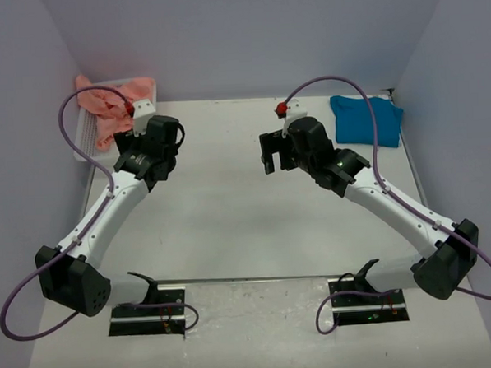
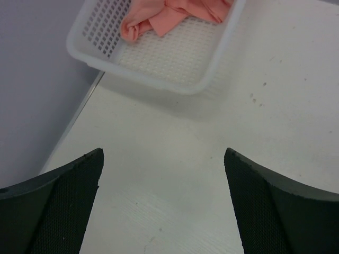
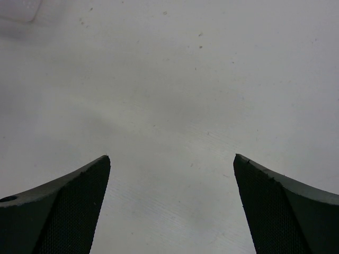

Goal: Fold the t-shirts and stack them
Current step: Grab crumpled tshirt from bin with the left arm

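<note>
The salmon-pink t-shirt is bunched in the open basket (image 1: pixel 106 125). I keep my spread left gripper going over the basket's near rim and close on a raised fold (image 1: pixel 118 102).
The salmon-pink t-shirt (image 1: pixel 110 109) lies crumpled in the white mesh basket (image 1: pixel 83 141) at the back left; it also shows in the left wrist view (image 2: pixel 175 13). The teal-blue t-shirt (image 1: pixel 366 120) lies folded flat at the back right. My left gripper (image 1: pixel 130 145) is open and empty, just in front of the basket (image 2: pixel 175 84), fingers (image 2: pixel 69 190) wide apart over bare table. My right gripper (image 1: pixel 270 154) is open and empty above the table's middle, left of the teal shirt, with only bare table between its fingers (image 3: pixel 79 201).
The white table (image 1: pixel 231 218) is walled by pale panels at the back and both sides. Purple cables loop over both arms. The two arm bases (image 1: pixel 149 313) stand at the near edge.
</note>
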Robot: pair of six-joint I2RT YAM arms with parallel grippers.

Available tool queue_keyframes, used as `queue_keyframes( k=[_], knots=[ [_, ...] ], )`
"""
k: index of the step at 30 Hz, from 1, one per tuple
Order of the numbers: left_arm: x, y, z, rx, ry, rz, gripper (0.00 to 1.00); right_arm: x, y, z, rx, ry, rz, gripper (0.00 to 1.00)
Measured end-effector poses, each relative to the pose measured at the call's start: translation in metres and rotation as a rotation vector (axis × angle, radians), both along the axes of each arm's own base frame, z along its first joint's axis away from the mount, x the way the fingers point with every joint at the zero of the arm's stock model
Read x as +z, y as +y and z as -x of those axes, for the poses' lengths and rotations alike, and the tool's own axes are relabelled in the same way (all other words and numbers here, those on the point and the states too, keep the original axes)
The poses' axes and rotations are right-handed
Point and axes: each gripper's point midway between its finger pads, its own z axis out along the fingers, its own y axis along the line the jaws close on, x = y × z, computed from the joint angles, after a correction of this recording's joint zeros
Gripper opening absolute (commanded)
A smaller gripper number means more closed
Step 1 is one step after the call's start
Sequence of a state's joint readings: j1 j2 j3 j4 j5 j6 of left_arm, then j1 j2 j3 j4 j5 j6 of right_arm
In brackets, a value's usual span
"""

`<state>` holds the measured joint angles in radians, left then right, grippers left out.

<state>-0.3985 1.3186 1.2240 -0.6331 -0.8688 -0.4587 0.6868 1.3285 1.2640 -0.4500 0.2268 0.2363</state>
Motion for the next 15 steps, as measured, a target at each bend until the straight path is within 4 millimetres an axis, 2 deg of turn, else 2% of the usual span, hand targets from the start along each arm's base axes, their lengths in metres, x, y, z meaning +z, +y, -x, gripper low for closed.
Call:
queue_keyframes(
  k=[2, 4, 9, 13, 15],
  knots=[
    [0.007, -0.002, -0.012, -0.013, -0.004, 0.017, 0.87, -0.003, -0.002, 0.002, -0.002, 0.013, 0.008, 0.99],
    [0.019, -0.001, -0.034, -0.011, -0.013, 0.029, 0.86, -0.003, -0.005, 0.003, -0.016, 0.025, 0.025, 0.99],
    [0.042, 0.009, -0.1, 0.026, -0.037, 0.013, 0.91, -0.002, -0.013, 0.006, -0.05, 0.053, 0.042, 0.99],
    [0.043, 0.024, -0.148, 0.037, -0.042, 0.02, 0.92, -0.005, -0.014, 0.019, -0.039, 0.087, 0.011, 0.99],
    [0.038, 0.034, -0.165, 0.041, -0.032, 0.02, 0.93, -0.003, -0.016, 0.031, -0.02, 0.094, -0.019, 0.99]
  ],
)
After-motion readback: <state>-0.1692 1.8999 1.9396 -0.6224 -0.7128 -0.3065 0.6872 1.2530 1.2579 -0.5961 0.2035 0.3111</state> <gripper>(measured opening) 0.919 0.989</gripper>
